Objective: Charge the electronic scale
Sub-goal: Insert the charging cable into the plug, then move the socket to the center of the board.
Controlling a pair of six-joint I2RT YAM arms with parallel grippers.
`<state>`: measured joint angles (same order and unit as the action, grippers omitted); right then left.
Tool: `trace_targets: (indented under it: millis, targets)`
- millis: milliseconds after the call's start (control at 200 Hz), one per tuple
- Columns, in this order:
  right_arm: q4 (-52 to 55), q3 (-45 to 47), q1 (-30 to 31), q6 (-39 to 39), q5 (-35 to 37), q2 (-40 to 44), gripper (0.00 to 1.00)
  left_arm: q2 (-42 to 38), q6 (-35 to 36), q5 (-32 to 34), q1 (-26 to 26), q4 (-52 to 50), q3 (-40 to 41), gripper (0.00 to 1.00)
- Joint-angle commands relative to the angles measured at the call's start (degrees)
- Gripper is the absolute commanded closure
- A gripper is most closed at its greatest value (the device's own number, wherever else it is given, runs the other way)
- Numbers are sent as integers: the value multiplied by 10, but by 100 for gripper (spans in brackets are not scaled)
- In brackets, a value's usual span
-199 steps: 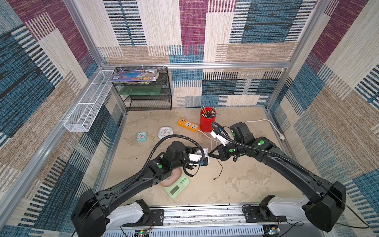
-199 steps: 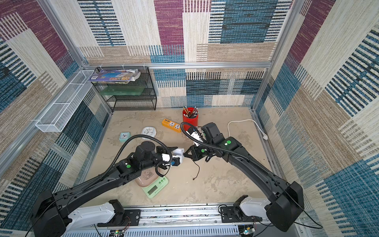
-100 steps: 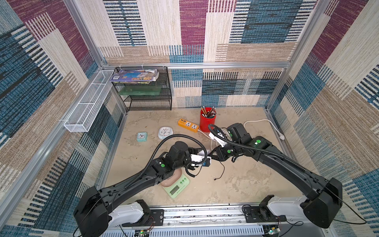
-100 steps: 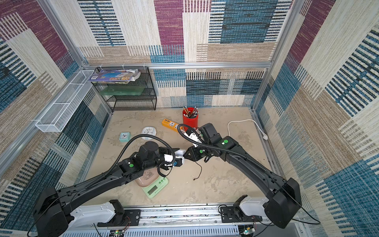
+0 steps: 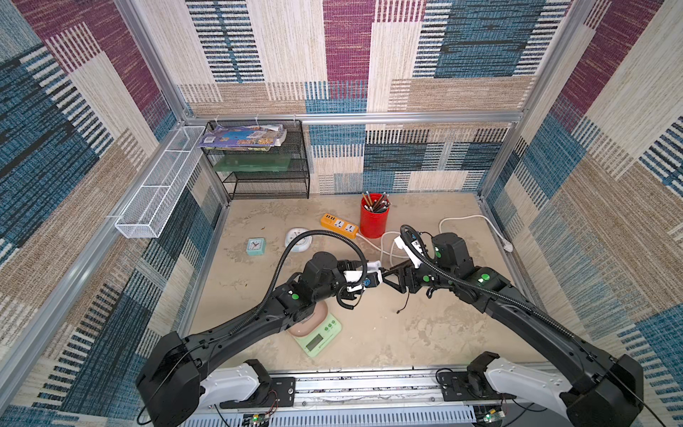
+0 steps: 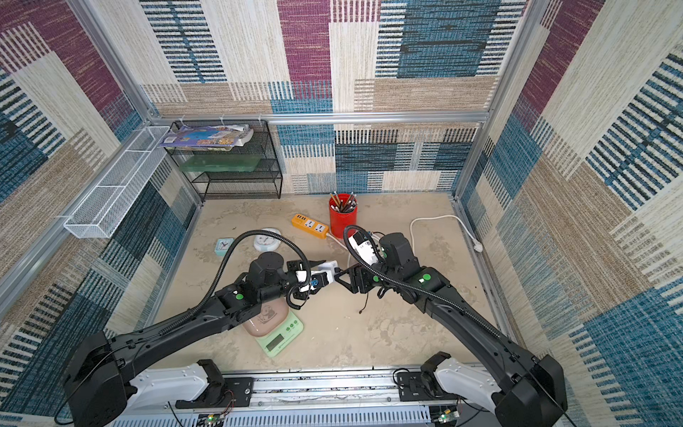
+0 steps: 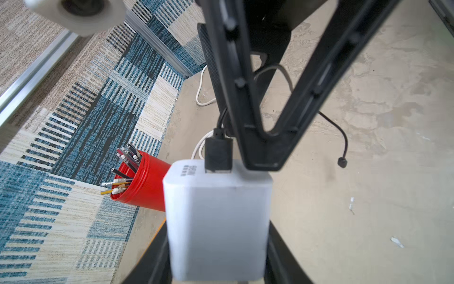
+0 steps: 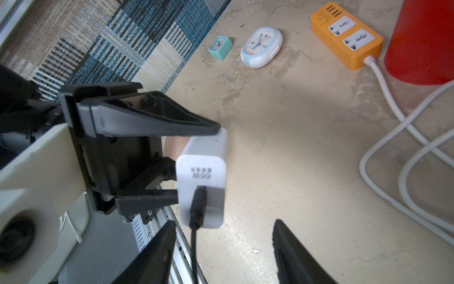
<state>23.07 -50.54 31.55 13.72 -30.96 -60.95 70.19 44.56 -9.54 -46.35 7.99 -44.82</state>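
Observation:
My right gripper should take the block's USB end (image 8: 211, 177) before my left gripper steadies the orange power strip, because my left gripper covers the white charger block's socket end (image 7: 217, 265).
The electronic scale (image 5: 320, 338) (image 6: 279, 339) is mint green with a pink bowl (image 6: 267, 316) on top. It sits on the table near the front, partly under my left arm. Above the table, my left gripper (image 5: 373, 275) (image 8: 196, 164) is shut on a white charger block (image 7: 216, 221) (image 8: 201, 172). A black USB plug (image 7: 218, 155) (image 8: 197, 206) sits in the block's port. Its thin cable hangs down, and the loose end (image 5: 398, 312) (image 7: 342, 162) dangles above the table. My right gripper (image 5: 386, 278) (image 8: 224, 222) is open facing the block, its fingers either side of the plug without touching it.
An orange power strip (image 5: 339, 225) lies at the back beside a red pencil cup (image 5: 374, 216), and its white cord (image 5: 462, 220) loops to the right. A teal clock (image 5: 255, 246) and a round white clock (image 5: 298, 240) stand to the left. A black wire rack (image 5: 258, 162) stands in the back corner.
My right gripper was shut on the black plug at the charger and has now opened and let it go. Both wrists drifted slightly right. The left grip is unchanged.

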Motion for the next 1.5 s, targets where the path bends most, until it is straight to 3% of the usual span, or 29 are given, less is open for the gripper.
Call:
trace_targets:
  millis: [0, 215, 411, 601, 756, 806, 936, 1016, 1252, 1497]
  targets:
    - [-86, 11, 4, 26, 7, 11, 32, 8, -55, 3, 0, 33, -9, 73]
    - [-106, 11, 12, 36, 29, -1, 27, 18, -80, 2, 1, 33, -22, 73]
    - [-114, 10, 11, 50, 42, -18, 31, 18, -94, -1, 0, 36, -26, 73]
    - [-131, 6, 11, 58, 19, -37, 50, 28, -106, 3, 0, 36, -34, 72]
    - [-139, 6, 10, 62, 17, -41, 74, 36, -115, 12, 0, 37, -36, 71]
    - [-142, 9, 7, 63, 18, -41, 79, 40, -118, 14, 1, 36, -39, 65]
    - [-136, 8, -13, 65, 25, -40, 84, 52, -124, 16, 1, 51, -33, 20]
    - [-121, 3, -43, 63, 21, -35, 87, 59, -134, 10, 14, 39, -38, 11]
    - [-76, -5, -147, 44, 28, 3, 88, 128, -297, -68, 143, -16, -117, 10]
    - [-40, -21, -179, 36, 65, 16, 88, 296, -489, -24, 216, -168, -335, 21]
